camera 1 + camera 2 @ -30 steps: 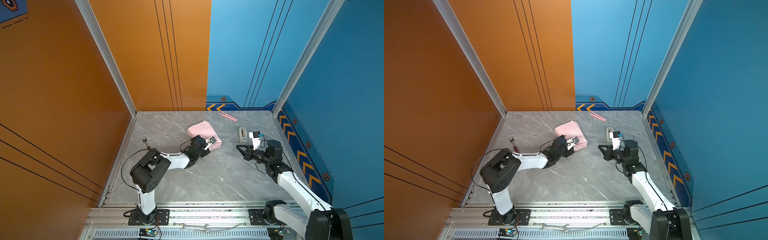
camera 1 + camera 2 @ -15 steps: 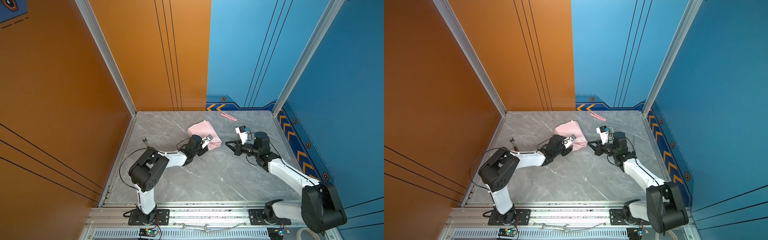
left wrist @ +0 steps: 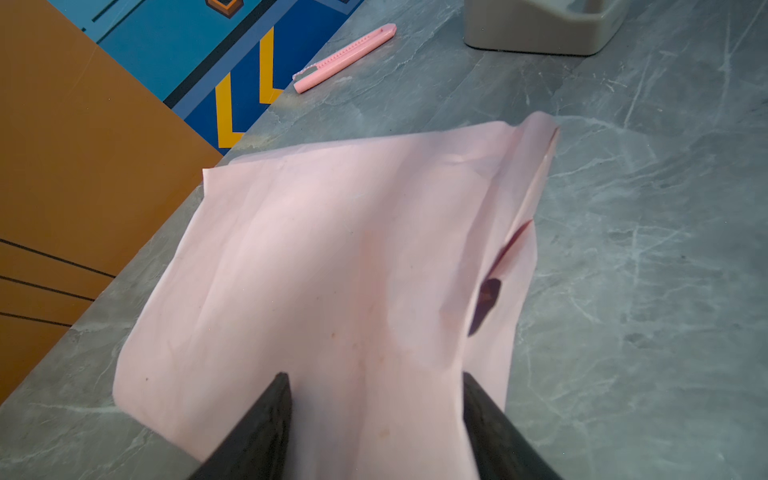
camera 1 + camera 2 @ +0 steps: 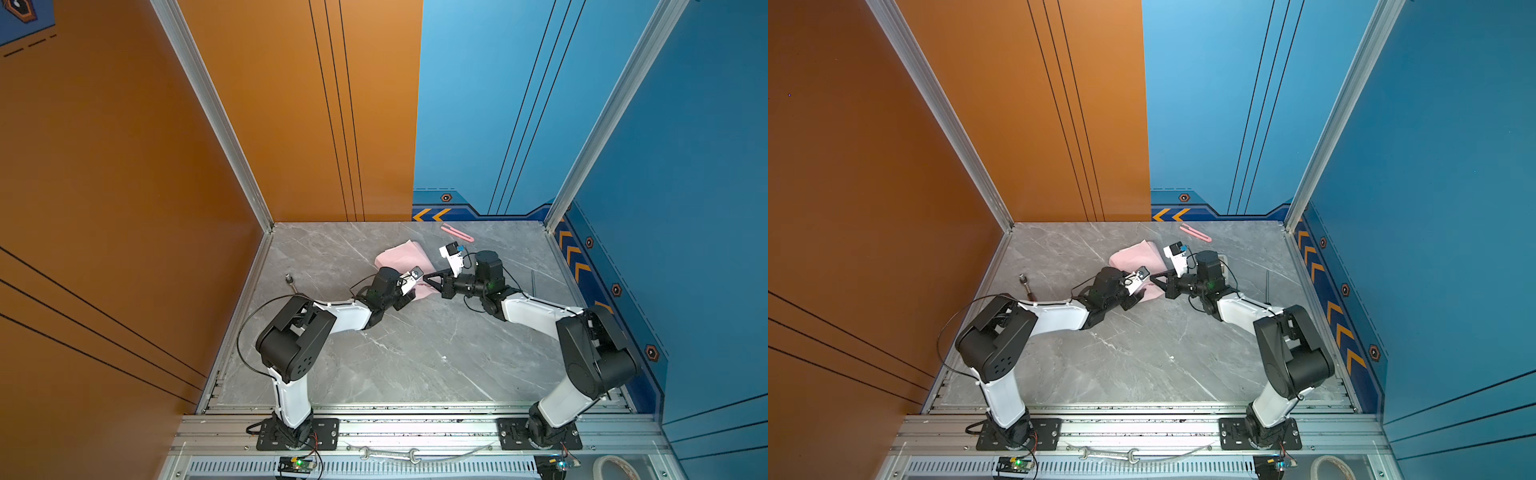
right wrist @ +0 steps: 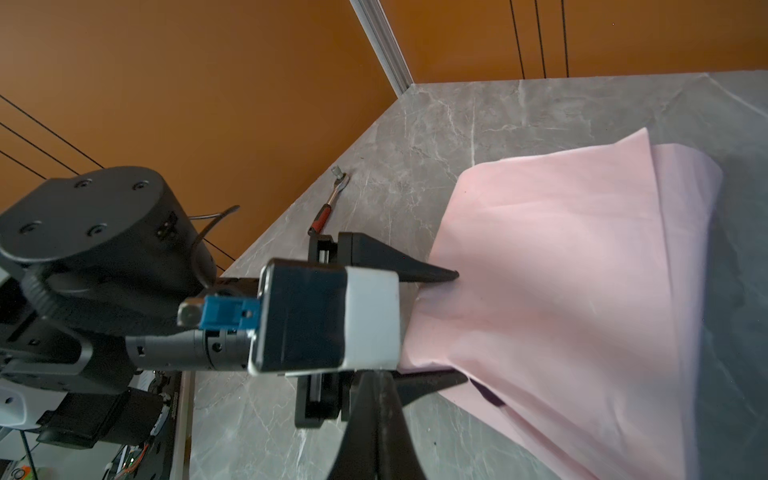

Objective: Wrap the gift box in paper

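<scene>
My left gripper is holding the folded paper (image 5: 441,324) tight around the gift box. My right gripper keeps going toward the open paper (image 5: 548,380) next to that grip and lets go there.
The paper (image 4: 401,258) (image 3: 332,257) lies pale pink side up, folded over the gift box. Only dark slivers of the box show at a gap (image 3: 486,299) (image 5: 492,397). My left gripper (image 3: 374,378) (image 4: 409,296) straddles the near end of the wrapped bundle. Its fingertips (image 5: 440,274) press the paper from both sides, so it is shut on the paper-wrapped box. My right gripper (image 5: 374,399) (image 4: 430,277) is shut and holds a small piece of tape. Its tip hovers just beside the left gripper's lower finger and the paper's near right edge.
A pink cutter (image 4: 457,232) (image 3: 345,56) lies near the back wall. A beige tape dispenser (image 3: 540,25) stands right of the paper, mostly behind the right arm in both top views. A ratchet wrench (image 4: 291,283) (image 5: 328,203) lies by the left wall.
The right arm swung left from the tape dispenser side to the paper's edge, its gripper shut throughout. The left gripper's jaws narrowed onto the wrapped bundle.
</scene>
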`<state>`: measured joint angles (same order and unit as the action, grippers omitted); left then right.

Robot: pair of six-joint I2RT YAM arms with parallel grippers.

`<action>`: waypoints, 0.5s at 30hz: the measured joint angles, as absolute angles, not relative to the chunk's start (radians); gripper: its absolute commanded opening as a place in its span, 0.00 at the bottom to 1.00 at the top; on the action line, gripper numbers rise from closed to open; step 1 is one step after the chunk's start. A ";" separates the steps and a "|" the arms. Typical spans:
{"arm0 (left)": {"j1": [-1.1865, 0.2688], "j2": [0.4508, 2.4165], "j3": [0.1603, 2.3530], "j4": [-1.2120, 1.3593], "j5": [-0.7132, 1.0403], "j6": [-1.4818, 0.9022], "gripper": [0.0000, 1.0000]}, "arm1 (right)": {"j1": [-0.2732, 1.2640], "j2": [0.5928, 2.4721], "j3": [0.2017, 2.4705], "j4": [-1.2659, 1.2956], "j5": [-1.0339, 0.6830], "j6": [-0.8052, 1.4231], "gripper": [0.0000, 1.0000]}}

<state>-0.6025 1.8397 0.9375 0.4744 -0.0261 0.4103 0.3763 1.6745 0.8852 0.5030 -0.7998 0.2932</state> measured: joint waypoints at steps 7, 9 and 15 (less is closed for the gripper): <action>-0.596 1.840 0.937 0.478 -0.007 0.402 0.60 | 0.382 1.763 0.898 0.569 -0.804 0.319 0.00; -0.596 1.840 0.937 0.479 -0.005 0.402 0.60 | 0.382 1.781 0.907 0.575 -0.804 0.319 0.00; -0.594 1.840 0.937 0.480 0.003 0.398 0.60 | 0.382 1.858 0.957 0.634 -0.798 0.340 0.00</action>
<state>-0.5938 1.8397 0.9375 0.4805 0.0032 0.3985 0.3817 1.8576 0.9565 0.6338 -0.7979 0.3405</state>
